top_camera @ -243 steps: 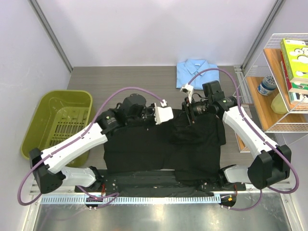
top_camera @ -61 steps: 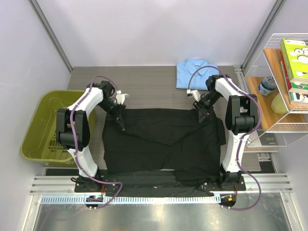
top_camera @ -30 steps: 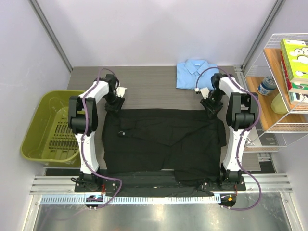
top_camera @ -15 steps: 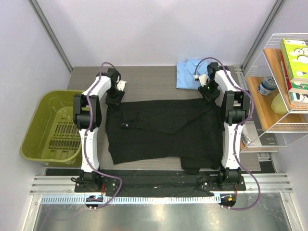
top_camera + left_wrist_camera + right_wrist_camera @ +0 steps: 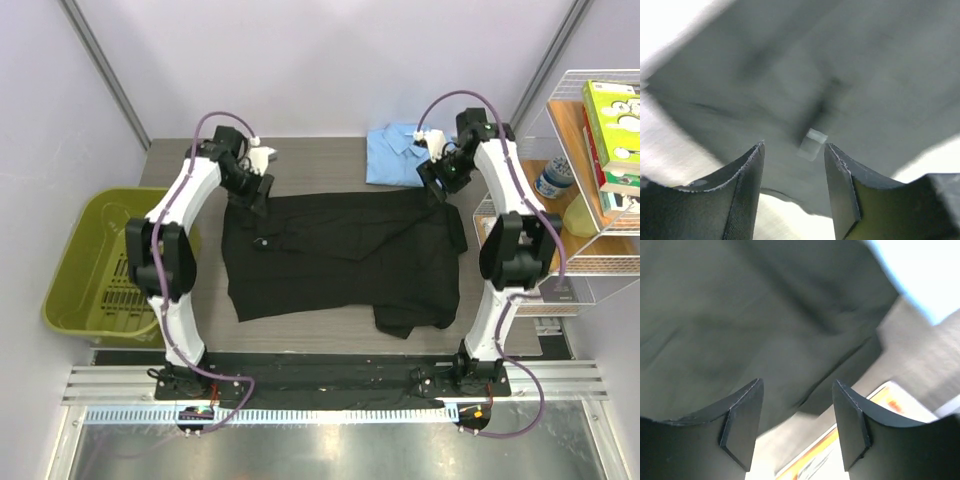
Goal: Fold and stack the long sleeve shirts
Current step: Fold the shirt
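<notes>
My left gripper keeps heading for the black shirt's near corner (image 5: 242,308), since that lies flat and clear of the green bin, until its fingers straddle the hem (image 5: 246,319).
The black long sleeve shirt (image 5: 340,255) lies spread across the middle of the table, with one part bunched at its near right corner. The light blue long sleeve shirt (image 5: 398,153) sits folded at the back of the table. My left gripper (image 5: 257,193) hovers over the black shirt's far left corner, open, with only black cloth (image 5: 850,75) and a small white tag (image 5: 812,144) below its jaws (image 5: 794,165). My right gripper (image 5: 438,183) hangs over the far right corner, open and empty (image 5: 797,410), above black cloth (image 5: 740,315) and a strip of the blue shirt (image 5: 927,275).
A green bin (image 5: 75,285) stands off the table's left edge. A wire shelf rack (image 5: 585,190) with boxes and a bottle stands at the right, close to my right arm. The rack's low wooden shelf (image 5: 840,455) is by the black shirt's right edge.
Both grippers pulled the black shirt's far edge toward the back, then opened, let go and rose. The shirt now lies farther from the arm bases.
</notes>
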Robot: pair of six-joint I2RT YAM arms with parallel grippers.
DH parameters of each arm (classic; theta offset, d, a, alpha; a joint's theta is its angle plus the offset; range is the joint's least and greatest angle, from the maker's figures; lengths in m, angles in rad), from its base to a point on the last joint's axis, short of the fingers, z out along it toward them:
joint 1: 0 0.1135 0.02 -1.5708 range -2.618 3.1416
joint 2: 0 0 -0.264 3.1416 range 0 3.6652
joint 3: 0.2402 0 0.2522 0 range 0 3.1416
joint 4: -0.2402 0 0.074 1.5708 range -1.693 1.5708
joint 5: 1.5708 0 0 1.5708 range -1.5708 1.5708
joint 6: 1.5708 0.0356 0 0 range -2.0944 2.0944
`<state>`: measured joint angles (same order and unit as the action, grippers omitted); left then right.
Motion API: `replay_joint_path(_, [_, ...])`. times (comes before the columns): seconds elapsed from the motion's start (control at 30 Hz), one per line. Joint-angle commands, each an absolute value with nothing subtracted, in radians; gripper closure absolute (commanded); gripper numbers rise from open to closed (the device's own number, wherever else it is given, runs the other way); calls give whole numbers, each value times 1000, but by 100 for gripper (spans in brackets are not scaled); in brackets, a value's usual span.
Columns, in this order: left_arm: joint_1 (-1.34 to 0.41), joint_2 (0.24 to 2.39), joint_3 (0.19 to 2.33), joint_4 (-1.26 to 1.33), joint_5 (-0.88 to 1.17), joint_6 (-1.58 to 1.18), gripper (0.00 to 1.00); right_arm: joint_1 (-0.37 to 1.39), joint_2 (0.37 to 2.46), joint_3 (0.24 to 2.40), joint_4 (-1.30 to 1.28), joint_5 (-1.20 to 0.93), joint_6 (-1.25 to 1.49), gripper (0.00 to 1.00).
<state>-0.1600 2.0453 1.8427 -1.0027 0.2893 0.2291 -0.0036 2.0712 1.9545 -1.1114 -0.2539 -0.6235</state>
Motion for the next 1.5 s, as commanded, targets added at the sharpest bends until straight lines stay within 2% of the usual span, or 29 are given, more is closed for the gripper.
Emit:
replay_joint_path(0.0, [-239,1797,1570,-971,595,356,45,-14,1879,1762,-1366,-487,-861,36])
replay_joint_path(0.03, [-259,1711,1446,-957,616,376,43,-20,1806,1708,-1376,-500,-883,34])
replay_joint_path(0.13, [-270,1558,1250,-930,656,451,41,-34,1644,1443,-1416,-503,-1030,32])
replay_joint_path(0.33, [-276,1381,1033,-946,609,590,40,-41,1393,1123,-1417,-453,-1236,31])
replay_joint_path(0.63, [-281,1230,799,-901,454,724,40,-26,1281,930,-1457,-393,-1316,32])
replay_joint_path(0.9, [-284,1223,733,-844,361,753,41,138,1264,830,-1304,-299,-1140,33])
replay_joint_path(1.0, [-294,1221,715,-833,356,775,41,156,1250,795,-1223,-267,-1088,37])
replay_joint_path(1.1, [-317,1207,690,-822,345,808,43,161,1256,790,-1168,-223,-1059,45])
replay_joint_path(1.17, [-336,1192,677,-802,330,822,45,161,1262,807,-1149,-210,-1032,55])
replay_joint_path(1.2, [-353,1187,660,-798,325,831,46,161,1264,814,-1147,-212,-1028,65])
replay_joint_path(1.27, [-371,1175,641,-773,308,850,49,161,1273,836,-1135,-215,-1006,75])
replay_joint_path(1.3, [-389,1172,628,-770,304,857,50,160,1278,844,-1135,-215,-1000,83])
replay_joint_path(1.4, [-423,1173,612,-741,276,856,52,161,1290,864,-1135,-216,-986,98])
replay_joint_path(1.47, [-434,1170,606,-730,262,856,52,161,1290,873,-1138,-218,-983,99])
